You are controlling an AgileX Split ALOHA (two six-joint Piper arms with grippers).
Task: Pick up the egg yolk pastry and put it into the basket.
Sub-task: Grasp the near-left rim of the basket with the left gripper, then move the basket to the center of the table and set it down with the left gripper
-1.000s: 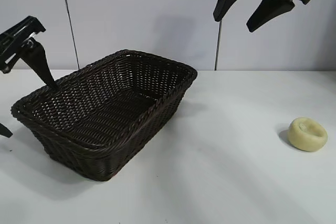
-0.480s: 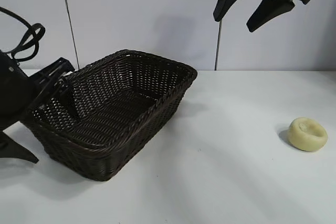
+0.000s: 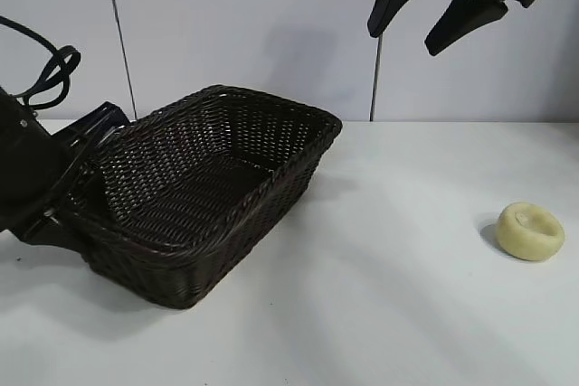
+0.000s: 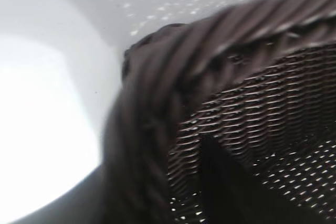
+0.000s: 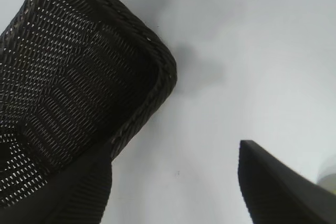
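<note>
The basket is at a slant with its loose end (image 3: 324, 126) toward the back wall, so the robot's left gripper should lift the basket's braided rim (image 3: 98, 227) and turn the basket square before it opens.
The egg yolk pastry (image 3: 530, 231), a small pale-yellow puck with a dimpled top, lies alone on the white table at the far right. The dark brown wicker basket (image 3: 262, 97) stands left of centre. My left gripper (image 3: 81, 189) sits low at the basket's left end, shut on its braided rim (image 4: 157, 77), with one finger (image 4: 220, 182) inside against the woven wall. My right gripper (image 3: 403, 41) hangs open high above the table, between basket and pastry, holding nothing. In the right wrist view the basket (image 5: 163, 66) lies at the left and the pastry (image 5: 331, 182) shows only as a sliver at the edge.
A bare white table (image 3: 389, 296) stretches between the basket and the pastry. A pale wall with vertical seams (image 3: 119, 33) closes the back. The left arm's black cable (image 3: 50, 70) loops above the basket's left end.
My left arm has come down from above the table to the basket's left end, and its jaws have closed over the rim. The basket has shifted slightly. The right arm has not moved.
</note>
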